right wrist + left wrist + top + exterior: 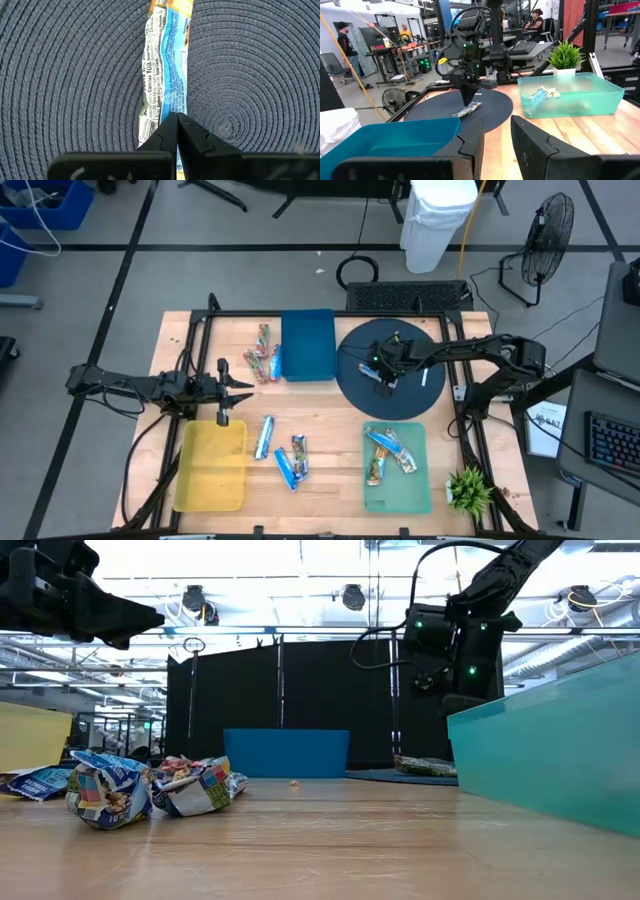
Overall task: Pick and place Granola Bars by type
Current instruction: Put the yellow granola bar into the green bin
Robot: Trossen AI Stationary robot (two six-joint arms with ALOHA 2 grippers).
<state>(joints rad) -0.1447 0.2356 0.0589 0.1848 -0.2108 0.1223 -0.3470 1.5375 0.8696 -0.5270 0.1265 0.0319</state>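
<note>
Next, my right gripper opens its fingers, which are shut over the flat granola bar [167, 75]. It should then lower them on either side of the wrapper [155, 124] by the barcode and pinch it before lifting.
A blue-and-white granola bar [165, 75] with an orange end lies on the round dark woven mat [420, 380]. My right gripper [176, 119] stands over it, pointing down, shut above its wrapper; the left wrist view shows the same gripper [469, 99] and bar [467, 110]. My left gripper [245, 388] hovers open above the table near the yellow tray's [212, 470] far end, touching nothing. Other bars lie loose: a reddish cluster [262, 362] beside the blue tray [307, 345] and two blue ones [265, 437] [293, 462]. Several bars lie in the green tray [400, 485]. My right gripper comes from above, pointing down, and its fingertips [167, 131] meet over the bar [161, 107] partway along its length, with no wrapper between them. The fingers are closed on nothing, with the bar beneath them. The bar lies flat on the mat, its orange end [172, 6] stretched out away from the fingers.
A small potted plant [468, 488] stands at the table's near right corner. A black frame [205, 330] runs along the table's edges. Crumpled wrappers [110, 788] lie close in the low view. People stand in the room beyond, seen in the left wrist view.
</note>
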